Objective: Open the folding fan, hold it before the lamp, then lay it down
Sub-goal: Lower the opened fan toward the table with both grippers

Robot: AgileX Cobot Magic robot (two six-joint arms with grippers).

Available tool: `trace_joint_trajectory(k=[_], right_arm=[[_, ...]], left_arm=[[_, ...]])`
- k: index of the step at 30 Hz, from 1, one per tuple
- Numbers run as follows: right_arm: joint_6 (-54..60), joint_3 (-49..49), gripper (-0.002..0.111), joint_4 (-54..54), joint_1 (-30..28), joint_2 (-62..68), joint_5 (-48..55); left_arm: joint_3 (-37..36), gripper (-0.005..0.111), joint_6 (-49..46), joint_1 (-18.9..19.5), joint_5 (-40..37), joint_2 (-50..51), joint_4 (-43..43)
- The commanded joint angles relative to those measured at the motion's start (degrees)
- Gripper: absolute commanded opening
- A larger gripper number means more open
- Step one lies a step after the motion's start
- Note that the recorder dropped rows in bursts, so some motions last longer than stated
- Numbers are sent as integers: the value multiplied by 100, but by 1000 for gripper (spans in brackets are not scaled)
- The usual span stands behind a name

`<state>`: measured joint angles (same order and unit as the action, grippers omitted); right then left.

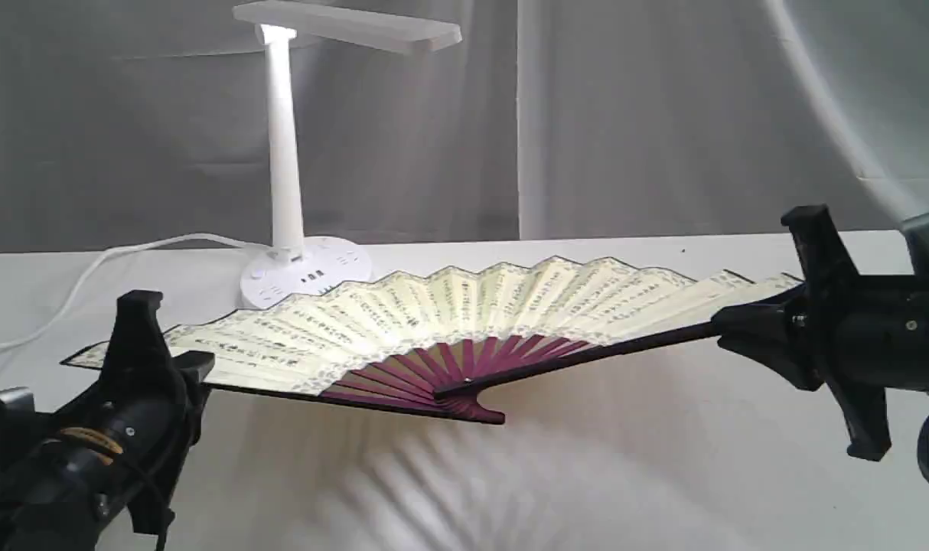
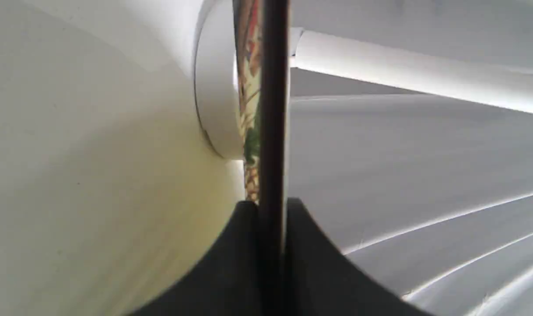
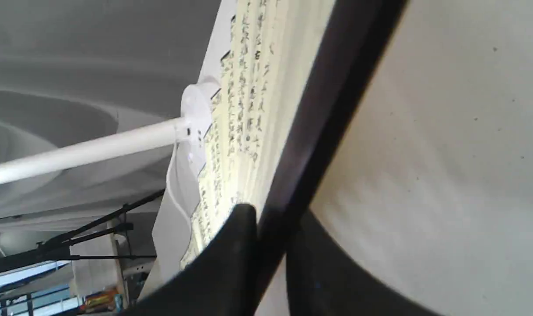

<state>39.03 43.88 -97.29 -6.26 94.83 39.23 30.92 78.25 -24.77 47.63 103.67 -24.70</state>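
I should keep lowering the dark guard with my right gripper until the folding fan rests on the clear white table, because the fan hangs spread and almost flat above it.
The folding fan is spread wide, cream pleats with black calligraphy and maroon ribs, held nearly flat just above the white table in front of the lamp. My left gripper is shut on the fan's left guard. At the right end, my right gripper is shut on the other dark guard. The lamp stands behind the fan's left half, its bar head lit, its round base partly hidden by the pleats. The lamp's stem and base also show in the wrist views.
The lamp's white cord trails left across the white table. A grey curtain hangs behind the table. The fan casts a ribbed shadow on the tabletop below it.
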Motion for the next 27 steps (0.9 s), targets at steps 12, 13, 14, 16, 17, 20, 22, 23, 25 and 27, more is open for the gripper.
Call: trace_joint_trajectory(k=[12,13,14,16,17,20,22,23,25,27], right_arm=[[226,-270,0,269,-58,-40,-1130],[226,-270,0,309,-58,-40,-1189],[226,-270,0,360,-58,-40,-1238],[226,-270,0,492,-58,-40,-1363],[214,-270,0,520,-58,-40,-1422],[98,-270,0,562,-58,-40,-1467],[83,-270,0,562,-58,-40,-1511],[73,-270,0,562,-58,-40,-1510],[74,-270,0,662,-58,-40,-1510],[60,-270,0,780,-58,-40,-1522]], left_arm=[[560,0,419,10,-37,734,851],[571,0,419,10,-77,754,851],[571,1,419,10,-128,778,851],[571,2,419,10,-242,777,851],[571,2,437,10,-269,777,851],[571,2,713,10,-269,777,1134],[587,2,875,-2,-269,777,1279],[600,2,864,-17,-283,777,1279],[615,2,864,-27,-296,777,1307],[636,2,864,-85,-327,777,1373]])
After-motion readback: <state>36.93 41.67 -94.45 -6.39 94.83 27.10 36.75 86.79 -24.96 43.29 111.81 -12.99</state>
